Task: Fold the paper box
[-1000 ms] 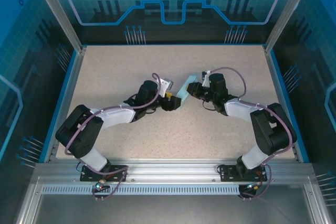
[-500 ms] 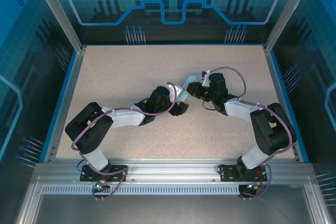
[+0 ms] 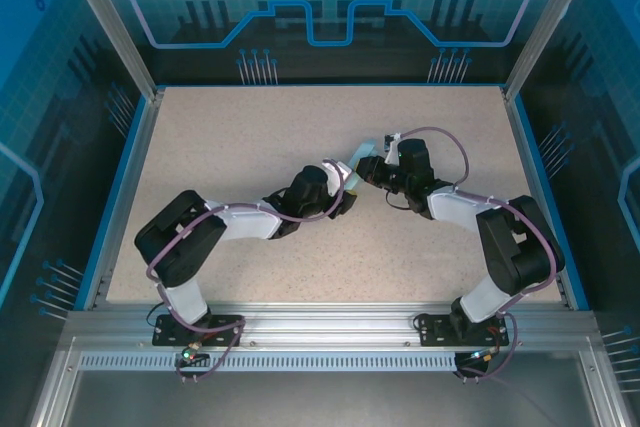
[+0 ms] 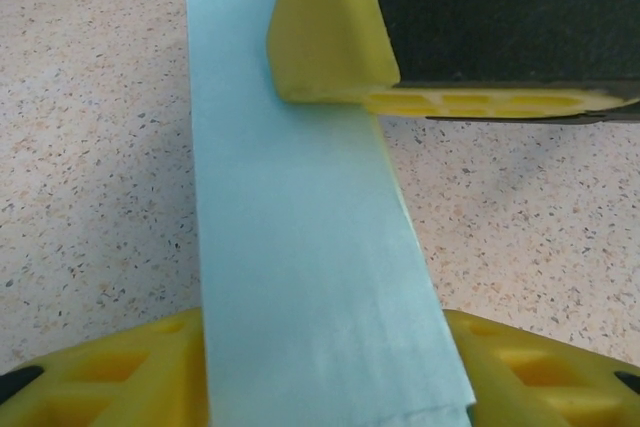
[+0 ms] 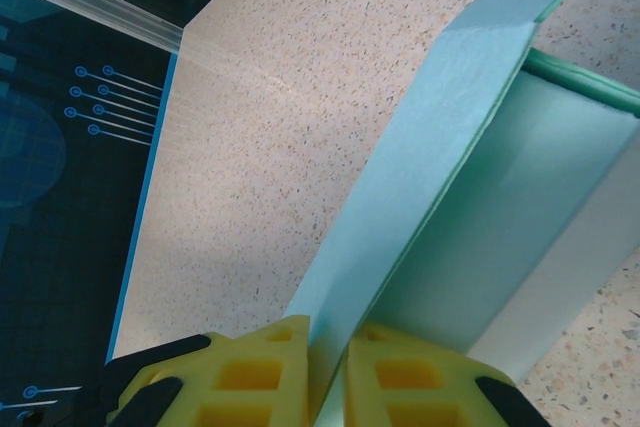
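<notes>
The robot's right gripper is holding the box's long side (image 5: 405,182) while the end flap sticks out past the box's corner, so next the right gripper should let go, take hold of that flap and fold it in.
The paper box (image 3: 358,157) is light blue card, partly folded, at mid-table between both grippers. In the left wrist view the box (image 4: 300,247) runs as a long blue strip between my left gripper's (image 4: 325,357) wide-spread yellow fingers (image 4: 110,372), which stand on either side of it. One yellow finger of the right gripper (image 4: 325,37) presses on the strip's far end. In the right wrist view my right gripper (image 5: 330,352) is shut on a thin upright wall of the box (image 5: 450,147). From above, the left gripper (image 3: 347,197) and the right gripper (image 3: 372,171) nearly meet.
The speckled beige table (image 3: 230,137) is ringed by a blue rim (image 3: 130,177) and aluminium posts. Open surface lies to the left, at the back and to the right of the arms.
My left arm has swung right and forward, bringing its gripper down over the box's near end. The right arm and the box have stayed put.
</notes>
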{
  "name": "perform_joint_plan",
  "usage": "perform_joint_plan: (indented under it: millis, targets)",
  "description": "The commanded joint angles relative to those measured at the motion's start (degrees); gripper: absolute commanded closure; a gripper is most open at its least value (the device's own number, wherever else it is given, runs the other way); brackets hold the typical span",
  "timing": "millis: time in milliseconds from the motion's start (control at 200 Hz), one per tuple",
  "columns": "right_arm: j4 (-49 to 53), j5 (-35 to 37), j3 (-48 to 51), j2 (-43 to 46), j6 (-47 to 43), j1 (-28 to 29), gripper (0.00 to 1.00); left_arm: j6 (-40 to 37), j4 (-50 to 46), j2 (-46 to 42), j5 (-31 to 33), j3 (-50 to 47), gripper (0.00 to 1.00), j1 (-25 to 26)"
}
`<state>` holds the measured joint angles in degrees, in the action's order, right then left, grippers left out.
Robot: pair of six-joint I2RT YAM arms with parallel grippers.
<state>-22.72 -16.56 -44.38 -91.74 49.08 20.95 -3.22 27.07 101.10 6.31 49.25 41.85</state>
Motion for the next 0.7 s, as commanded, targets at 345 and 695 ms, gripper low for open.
perform_joint_plan:
  millis: [345, 695]
  targets:
    - [6.72, 1.26, 1.49, 1.78, -2.48, -0.97, 0.79, -2.55, 5.08, 1.65, -1.70, 0.29, 0.59, 0.54]
    - [18.47, 0.91, -2.76, 10.32, -12.92, -2.57, 0.58, -6.79, 4.81, -2.38, -4.88, -2.18, 0.63, -2.13]
